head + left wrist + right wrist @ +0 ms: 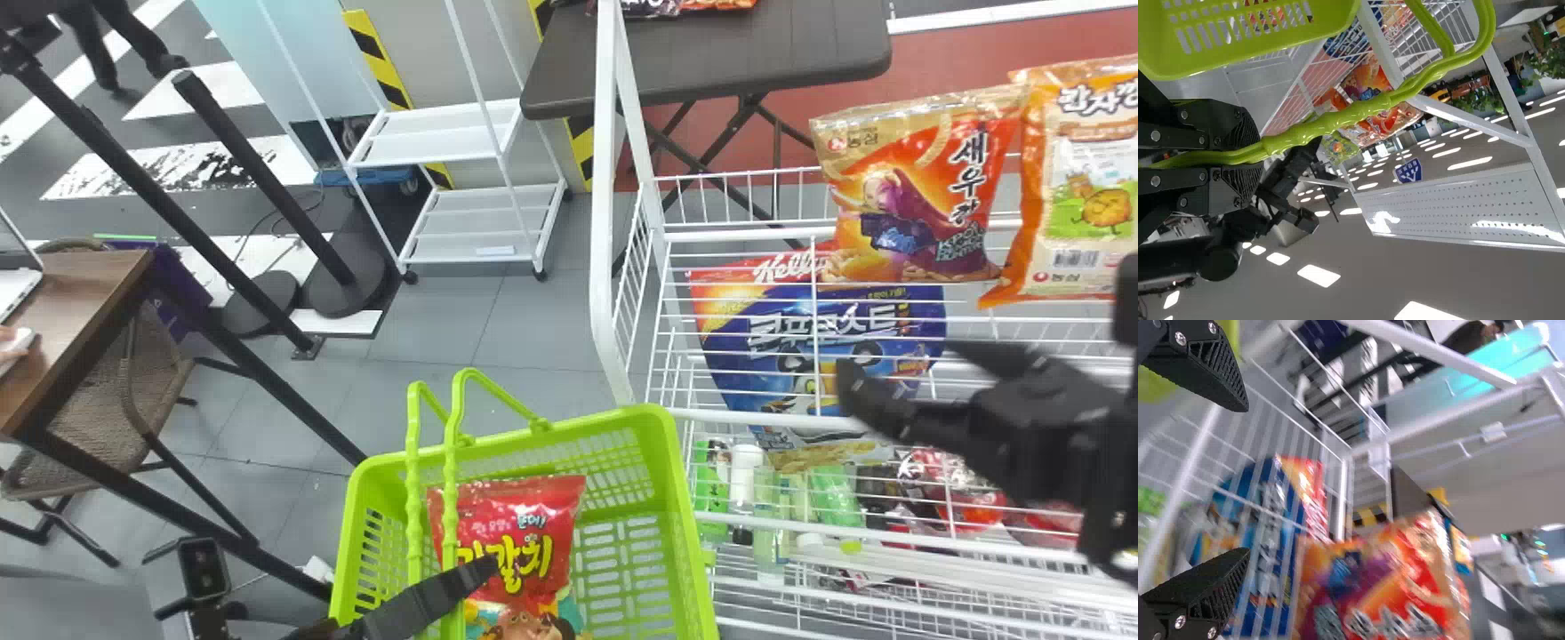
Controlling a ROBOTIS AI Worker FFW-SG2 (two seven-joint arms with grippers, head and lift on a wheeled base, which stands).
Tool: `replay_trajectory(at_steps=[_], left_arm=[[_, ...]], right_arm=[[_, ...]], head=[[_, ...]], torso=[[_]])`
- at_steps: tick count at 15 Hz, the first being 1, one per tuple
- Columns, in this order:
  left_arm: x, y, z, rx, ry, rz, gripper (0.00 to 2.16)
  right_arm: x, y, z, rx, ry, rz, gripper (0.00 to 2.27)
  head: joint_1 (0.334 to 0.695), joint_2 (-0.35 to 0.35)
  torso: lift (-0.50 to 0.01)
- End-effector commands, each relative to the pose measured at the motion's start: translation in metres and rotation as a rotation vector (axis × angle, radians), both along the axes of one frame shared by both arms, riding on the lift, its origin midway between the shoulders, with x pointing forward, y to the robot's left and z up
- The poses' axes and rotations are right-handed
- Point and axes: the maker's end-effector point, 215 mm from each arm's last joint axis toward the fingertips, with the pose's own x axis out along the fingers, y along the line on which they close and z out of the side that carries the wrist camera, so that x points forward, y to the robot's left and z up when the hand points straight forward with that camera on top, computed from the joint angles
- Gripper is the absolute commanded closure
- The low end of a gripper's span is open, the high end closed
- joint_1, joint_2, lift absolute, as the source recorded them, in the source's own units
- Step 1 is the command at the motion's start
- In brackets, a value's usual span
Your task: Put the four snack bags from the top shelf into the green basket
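I expect the orange-red bag (919,203) to buckle into a narrow waist when I pinch and lift its middle, because the gold top (907,119) is thin, crinkled film.
A red snack bag (533,542) lies inside the green basket (685,533). On the top shelf stand an orange-red snack bag (916,196) and, right of it, an orange and cream bag (1080,178). My left gripper (455,587) is at the basket's handle; in the left wrist view the left gripper (1261,157) is shut on that green handle (1331,120). My right gripper (898,363) is in front of the rack, below and nearer than the two bags. Seen from its wrist, the right gripper (1246,480) stands open and empty, the orange-red bag (1385,587) beyond its fingertips.
A blue bag (756,342) stands behind the rack's wires, below the orange-red one. Bottles and red packages (942,489) fill a lower level. The white rack post (605,267) rises beside the basket. A dark table (711,53) is behind the rack, a brown desk (71,311) at left.
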Motion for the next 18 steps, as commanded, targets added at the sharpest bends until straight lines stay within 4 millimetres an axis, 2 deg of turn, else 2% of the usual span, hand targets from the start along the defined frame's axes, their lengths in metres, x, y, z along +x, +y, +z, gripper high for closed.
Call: replay_trajectory(at_steps=[1,4,7,10,13,14,15,17,18], left_arm=[[-0.001,0.000,0.001,-0.011,-0.002,0.000,2.15],[-0.002,0.000,0.000,-0.014,0.003,0.001,2.15],[-0.003,0.000,0.000,-0.014,0.004,0.001,2.15],[-0.003,0.000,-0.001,-0.015,0.007,0.002,2.15],[-0.004,0.002,-0.002,-0.018,0.013,0.007,2.15],[-0.005,0.003,-0.002,-0.017,0.013,0.008,2.15],[-0.005,0.003,-0.002,-0.020,0.014,0.009,2.14],[-0.006,0.004,-0.003,-0.020,0.017,0.013,2.15],[-0.006,0.004,-0.003,-0.020,0.017,0.013,2.15]], right_arm=[[0.046,-0.019,0.011,-0.026,-0.112,-0.059,0.07],[0.093,-0.039,0.003,-0.076,-0.169,-0.110,0.07],[0.124,-0.046,-0.019,-0.103,-0.158,-0.132,0.08],[0.154,-0.045,-0.035,-0.136,-0.161,-0.149,0.13],[0.166,-0.026,-0.046,-0.140,-0.150,-0.107,0.36],[0.170,-0.021,-0.050,-0.144,-0.142,-0.093,0.57],[0.171,-0.019,-0.053,-0.139,-0.134,-0.083,0.89],[0.170,-0.014,-0.054,-0.131,-0.125,-0.080,2.02],[0.170,-0.015,-0.055,-0.136,-0.125,-0.084,2.18]], head=[[0.695,0.350],[0.695,0.319],[0.695,0.281],[0.695,0.254],[0.695,0.247],[0.695,0.252],[0.695,0.260],[0.695,0.277],[0.695,0.280]], torso=[[0.000],[0.000],[0.000],[0.000],[0.000],[0.000],[0.000],[0.000],[0.000]])
